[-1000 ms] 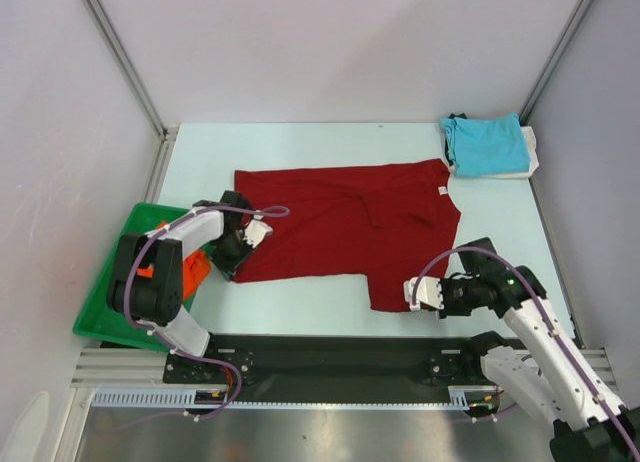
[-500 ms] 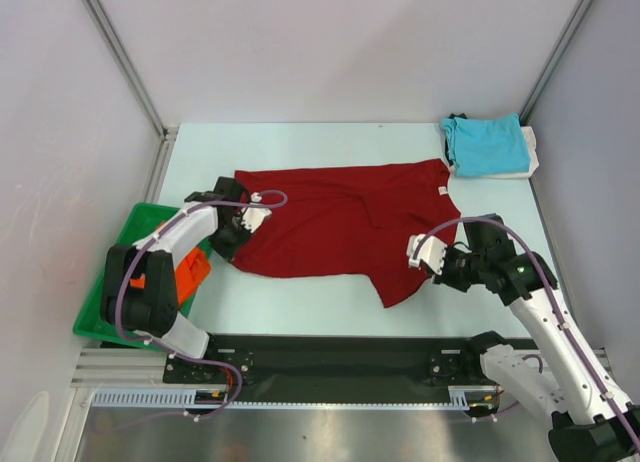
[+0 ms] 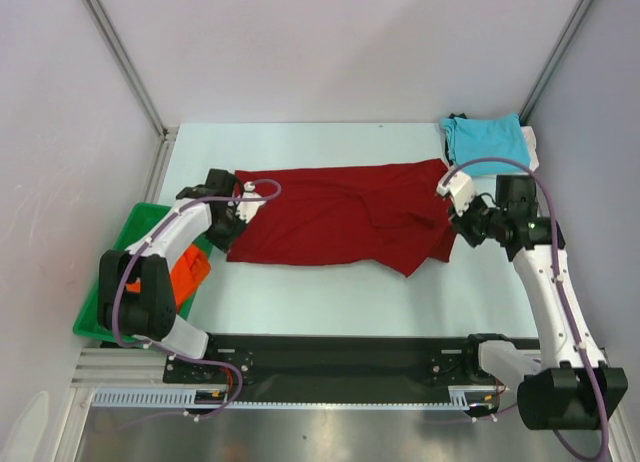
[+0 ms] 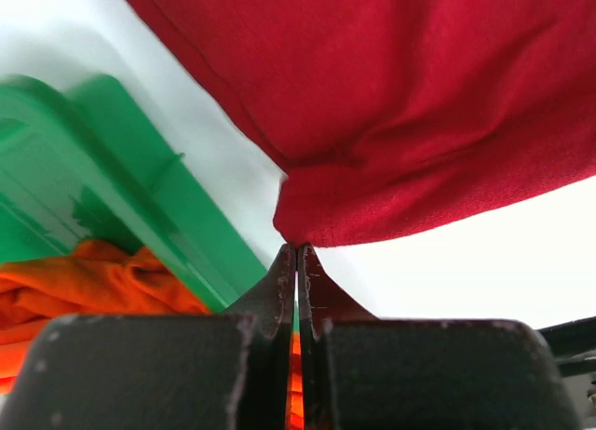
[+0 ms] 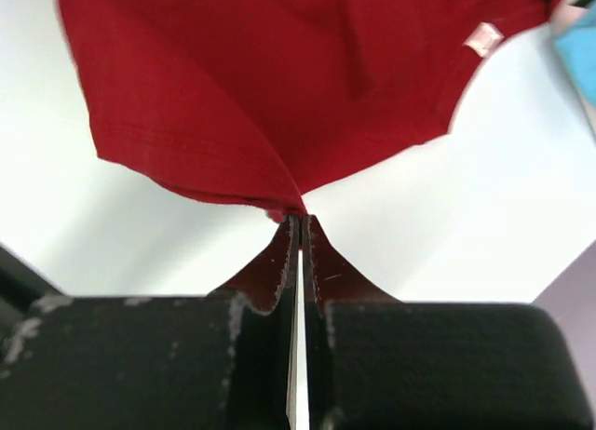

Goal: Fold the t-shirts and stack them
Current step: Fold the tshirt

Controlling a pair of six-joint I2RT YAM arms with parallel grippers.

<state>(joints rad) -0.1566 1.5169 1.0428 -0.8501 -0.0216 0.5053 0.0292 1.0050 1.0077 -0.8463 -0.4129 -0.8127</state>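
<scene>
The dark red t-shirt's pinched edge (image 3: 446, 220) is in line with its flat far corner (image 3: 439, 165). My right gripper should keep going toward that corner and let go there.
The dark red t-shirt (image 3: 335, 217) lies across the middle of the table, its near edge folded back. My left gripper (image 3: 232, 214) is shut on its left corner, which shows at the fingertips in the left wrist view (image 4: 298, 227). My right gripper (image 3: 452, 214) is shut on its right edge, which shows in the right wrist view (image 5: 279, 123) pinched at the tips. The turquoise t-shirt (image 3: 487, 144) lies folded at the far right corner. The orange t-shirt (image 3: 188, 270) lies crumpled in the green tray (image 3: 125, 272); it also shows in the left wrist view (image 4: 84, 276).
The green tray sits at the table's left edge, its rim in the left wrist view (image 4: 130, 160). Metal frame posts (image 3: 125, 57) rise at the far corners. White cloth (image 3: 530, 147) lies under the turquoise t-shirt. A black rail (image 3: 340, 357) runs along the near edge.
Both grippers have carried the red t-shirt's near edge away from the arms, folding it over. My right gripper moved far back and right; my left moved slightly back.
</scene>
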